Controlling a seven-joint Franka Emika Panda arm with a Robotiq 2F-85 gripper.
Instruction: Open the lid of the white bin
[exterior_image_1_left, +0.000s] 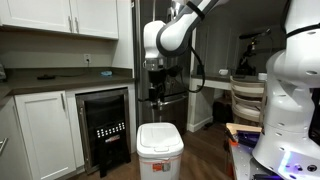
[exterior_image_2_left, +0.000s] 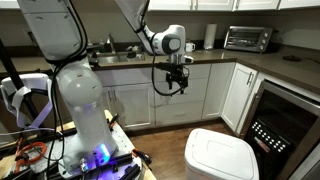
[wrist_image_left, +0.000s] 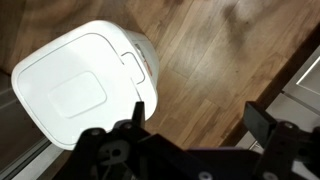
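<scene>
The strip (wrist_image_left: 132, 68) along the white lid's edge is in the clear under my gripper. I should keep going down and closing my fingers until they reach that strip.
The white bin (exterior_image_1_left: 159, 158) stands on the wood floor with its flat white lid (exterior_image_1_left: 160, 137) closed. It also shows in an exterior view (exterior_image_2_left: 222, 158) and in the wrist view, where the lid (wrist_image_left: 75, 90) fills the left side and an orange-red label (wrist_image_left: 148, 68) shows on the body. My gripper (exterior_image_1_left: 157, 98) hangs well above the bin; it also shows in an exterior view (exterior_image_2_left: 176, 84). In the wrist view its two fingers (wrist_image_left: 198, 118) are spread wide with only floor between them.
White cabinets and a dark counter (exterior_image_1_left: 50, 78) stand behind the bin, with a black wine cooler (exterior_image_1_left: 105, 128) next to it. A steel fridge (exterior_image_1_left: 180, 60) is behind the arm. A chair (exterior_image_1_left: 247, 98) stands nearby.
</scene>
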